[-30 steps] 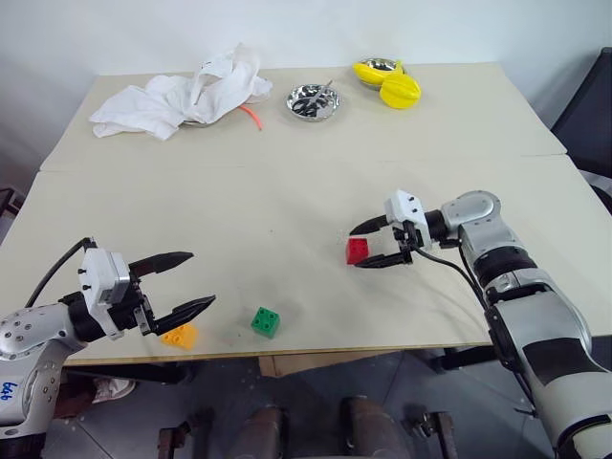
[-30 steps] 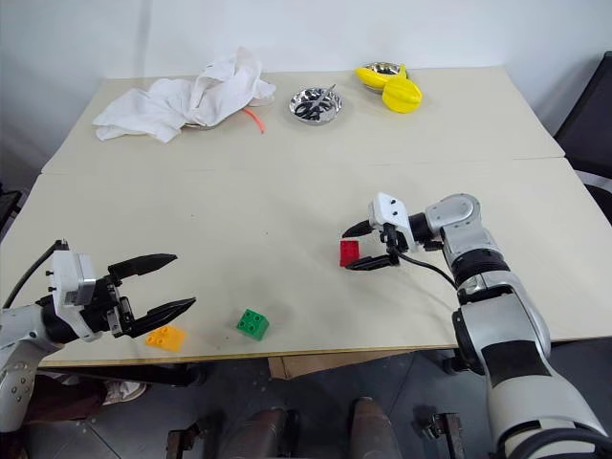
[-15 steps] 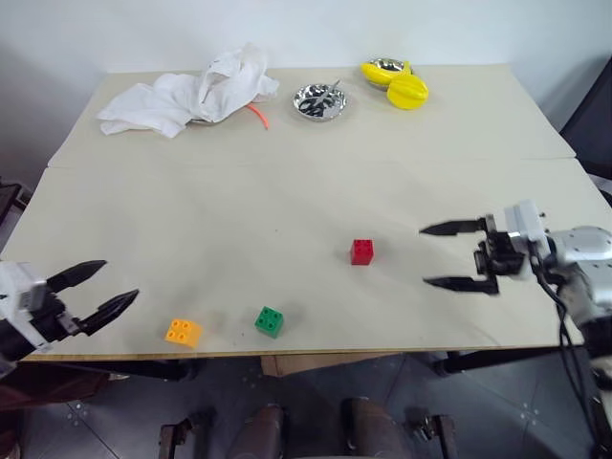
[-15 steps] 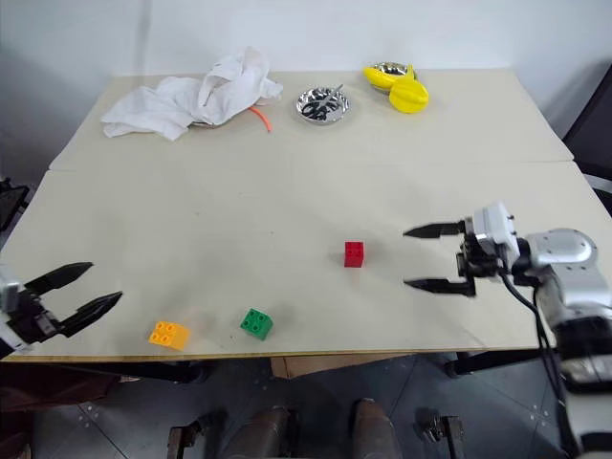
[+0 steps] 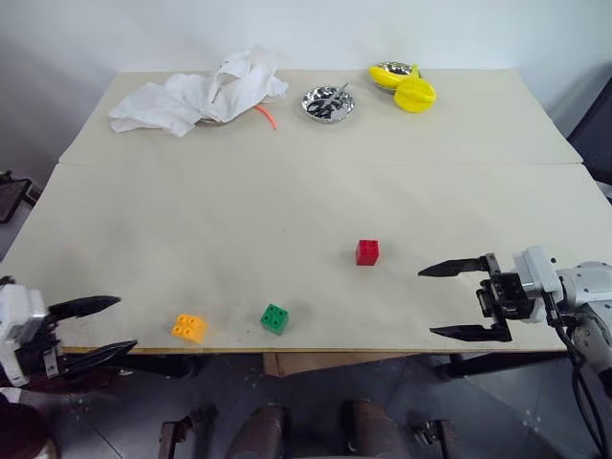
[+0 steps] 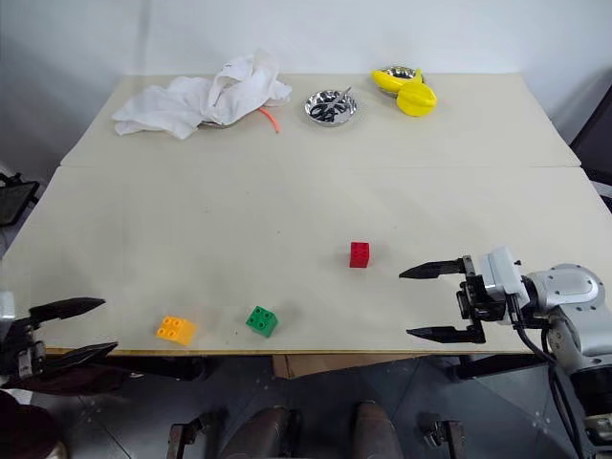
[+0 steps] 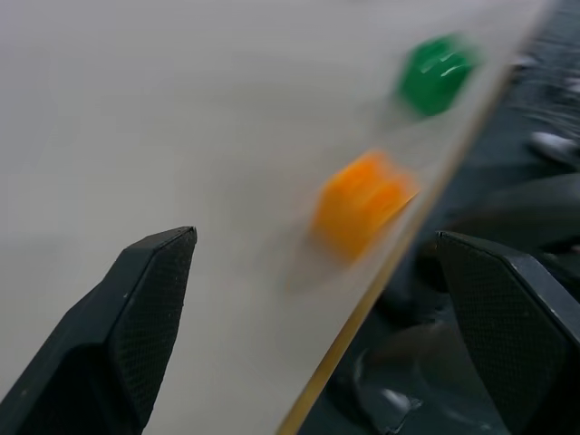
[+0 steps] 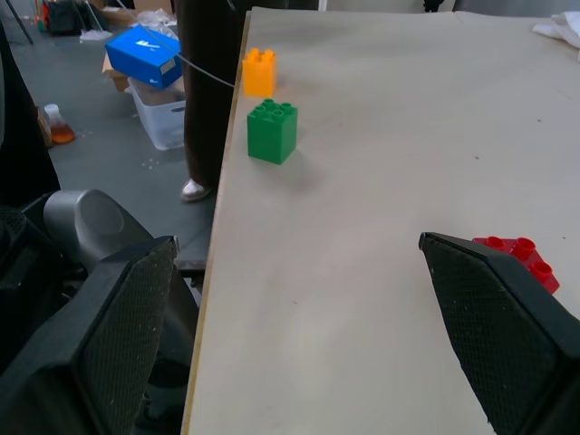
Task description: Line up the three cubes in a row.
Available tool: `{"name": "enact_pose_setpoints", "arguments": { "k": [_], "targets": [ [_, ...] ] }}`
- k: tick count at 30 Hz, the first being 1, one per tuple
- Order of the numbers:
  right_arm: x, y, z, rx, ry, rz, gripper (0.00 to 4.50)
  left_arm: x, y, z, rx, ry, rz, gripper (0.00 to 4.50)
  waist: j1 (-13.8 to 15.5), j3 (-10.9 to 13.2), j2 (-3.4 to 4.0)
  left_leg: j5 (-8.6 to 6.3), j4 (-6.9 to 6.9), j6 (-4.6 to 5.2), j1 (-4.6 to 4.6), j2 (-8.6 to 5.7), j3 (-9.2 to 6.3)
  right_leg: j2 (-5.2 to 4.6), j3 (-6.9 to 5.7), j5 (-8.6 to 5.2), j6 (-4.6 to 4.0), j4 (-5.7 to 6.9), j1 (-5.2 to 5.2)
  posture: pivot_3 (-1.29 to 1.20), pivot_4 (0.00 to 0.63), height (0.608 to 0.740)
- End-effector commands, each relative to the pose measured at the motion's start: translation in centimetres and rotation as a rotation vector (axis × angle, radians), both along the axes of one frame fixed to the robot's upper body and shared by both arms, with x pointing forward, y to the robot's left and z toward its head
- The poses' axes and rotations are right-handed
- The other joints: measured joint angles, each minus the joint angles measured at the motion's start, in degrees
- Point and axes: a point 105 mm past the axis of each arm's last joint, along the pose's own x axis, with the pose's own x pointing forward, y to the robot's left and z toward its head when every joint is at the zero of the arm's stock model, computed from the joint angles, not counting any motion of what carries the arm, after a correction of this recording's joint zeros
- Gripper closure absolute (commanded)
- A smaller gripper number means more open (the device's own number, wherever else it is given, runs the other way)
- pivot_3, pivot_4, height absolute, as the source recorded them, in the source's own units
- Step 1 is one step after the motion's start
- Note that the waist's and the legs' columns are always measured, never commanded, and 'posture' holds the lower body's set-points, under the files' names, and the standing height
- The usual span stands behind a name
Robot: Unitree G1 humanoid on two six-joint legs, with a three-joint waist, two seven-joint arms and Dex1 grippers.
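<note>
My left gripper should move the green cube (image 5: 274, 319) square beside the red cube (image 5: 306, 248), since the green cube sits crooked by the front edge, outside the red cube's row.
Three studded cubes lie on the beige table (image 5: 239, 210). The red cube (image 5: 367, 251) sits right of centre. Near the front edge are the green cube (image 5: 275, 317) and, to its left, the orange-yellow cube (image 5: 188, 327). My left gripper (image 5: 92, 327) hangs open off the table's front left corner, empty, well left of the orange-yellow cube (image 7: 362, 201). At the front right my right gripper (image 5: 459, 300) stands open and empty, pointing left, a short way right of the red cube (image 8: 518, 258). The right wrist view also takes in the green cube (image 8: 272, 130).
At the back of the table lie a crumpled white cloth (image 5: 196, 94), a thin orange strip (image 5: 272, 117), a small metal bowl (image 5: 328, 102) and a yellow lemon-shaped object (image 5: 414, 94) beside a second metal bowl (image 5: 389, 72). A dark chair (image 5: 595, 124) stands at the right.
My right gripper let go of the red cube and drew back to the front right. The left gripper pulled back leftwards, away from the orange-yellow cube, off the table corner. The camera shifted a little.
</note>
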Motion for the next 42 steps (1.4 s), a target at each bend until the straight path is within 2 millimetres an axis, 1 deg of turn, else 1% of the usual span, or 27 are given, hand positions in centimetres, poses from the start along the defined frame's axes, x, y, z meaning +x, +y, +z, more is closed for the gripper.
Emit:
{"name": "enact_pose_setpoints", "arguments": {
  "k": [1,3,7,9,10,13,17,21,24,27,28,30,35,39,42],
  "targets": [
    [-0.6,-0.4,0.3,-0.045,0.011,0.055,0.01,-0.2,-4.4,0.6,0.062,0.057,-0.263,0.0,-0.01,0.0,0.02,0.0,0.0,0.0,0.01,0.0,0.0,0.0,0.0,0.0,0.0,0.01,0.0,0.0,0.15,0.74],
    [-0.6,-0.3,0.2,-0.05,0.014,0.058,0.01,0.8,-6.3,0.1,0.106,0.047,-0.343,0.0,0.02,0.0,0.16,0.0,-0.01,-0.01,0.02,-0.01,0.01,0.01,0.0,0.0,0.0,0.02,0.01,0.0,0.15,0.74],
    [-1.0,0.2,0.1,-0.061,0.045,0.075,0.01,3.6,-10.0,-0.9,0.126,-0.008,-0.415,0.0,0.0,0.02,0.18,0.0,0.01,-0.02,0.0,-0.01,0.03,0.08,-0.03,0.0,0.0,0.09,-0.04,0.0,0.15,0.74],
    [-1.2,0.4,0.1,-0.063,0.054,0.082,0.01,4.3,-11.1,-1.4,0.136,-0.009,-0.449,0.0,-0.22,0.02,0.17,-0.01,0.09,-0.04,-0.02,0.0,0.03,0.12,-0.04,0.0,0.0,0.16,-0.08,0.0,0.15,0.74],
    [-1.3,0.6,0.2,-0.059,0.059,0.084,0.01,4.9,-11.6,-2.1,0.165,-0.017,-0.458,0.0,-0.43,0.03,0.17,-0.01,0.09,-0.04,-0.04,0.0,0.05,0.14,-0.04,0.0,0.0,0.15,-0.09,0.0,0.15,0.74],
    [-1.8,1.1,0.2,-0.054,0.063,0.086,0.01,5.7,-12.5,-3.3,0.223,-0.021,-0.508,0.0,-0.58,0.03,0.16,-0.02,0.12,-0.03,-0.06,0.0,0.05,0.15,-0.06,0.0,0.0,0.13,-0.09,0.0,0.15,0.74],
    [-2.1,1.2,0.3,-0.047,0.064,0.075,0.01,6.2,-13.3,-3.7,0.23,-0.027,-0.527,0.0,-0.49,0.05,0.14,-0.02,0.21,-0.03,-0.1,0.02,0.04,0.15,-0.05,0.0,0.01,0.14,-0.09,0.0,0.15,0.74],
    [-2.4,1.1,-0.1,-0.049,0.067,0.059,0.01,6.4,-14.5,-3.8,0.188,-0.029,-0.543,0.0,-0.1,0.05,0.14,-0.03,0.32,-0.01,-0.12,0.01,0.01,0.15,-0.06,0.01,0.03,0.15,-0.04,0.0,0.15,0.74],
    [-2.6,1.2,-0.2,-0.047,0.07,0.054,0.01,6.5,-14.7,-4.4,0.205,-0.027,-0.548,0.0,0.37,0.05,0.13,-0.04,0.34,0.02,-0.13,0.0,0.02,0.14,-0.05,0.02,0.03,0.15,-0.04,0.0,0.15,0.74],
    [-2.7,1.2,-0.3,-0.045,0.071,0.049,0.0,6.6,-14.7,-4.7,0.225,-0.03,-0.552,0.57,0.54,0.05,0.13,-0.04,0.36,0.01,-0.14,0.0,0.02,0.14,-0.05,0.02,0.03,0.15,-0.04,0.0,0.15,0.74],
    [-2.7,1.2,-0.4,-0.045,0.07,0.048,0.0,6.7,-14.7,-4.8,0.226,-0.032,-0.552,0.93,0.56,0.05,0.13,-0.04,0.37,0.01,-0.13,0.0,0.02,0.15,-0.05,0.02,0.03,0.15,-0.04,0.0,0.15,0.74],
    [-2.7,1.2,-0.4,-0.042,0.066,0.042,0.0,7.1,-14.9,-4.8,0.227,-0.043,-0.542,1.48,0.67,0.05,0.13,-0.04,0.38,0.01,-0.13,0.0,0.02,0.15,-0.06,0.02,0.03,0.15,-0.04,0.0,0.15,0.74],
    [-2.6,1.1,-0.6,-0.04,0.062,0.031,0.0,7.5,-15.6,-4.7,0.194,-0.056,-0.547,3.03,0.73,0.06,0.12,-0.04,0.41,0.02,-0.15,-0.03,0.01,0.14,-0.07,0.03,0.05,0.16,-0.04,0.0,0.15,0.74],
    [-2.4,0.9,-0.8,-0.039,0.061,0.015,0.0,8.3,-16.4,-3.8,0.135,-0.066,-0.539,3.05,0.83,0.07,0.1,-0.04,0.44,0.02,-0.16,-0.03,0.01,0.14,-0.1,0.03,0.06,0.18,-0.04,0.0,0.15,0.74],
    [-2.2,0.8,-0.8,-0.04,0.059,0.006,0.0,9.3,-17.0,-2.5,0.09,-0.08,-0.515,3.05,0.78,0.07,0.09,-0.04,0.47,0.02,-0.16,-0.03,0.01,0.15,-0.11,0.03,0.06,0.2,-0.03,0.0,0.15,0.74]
  ]
}}
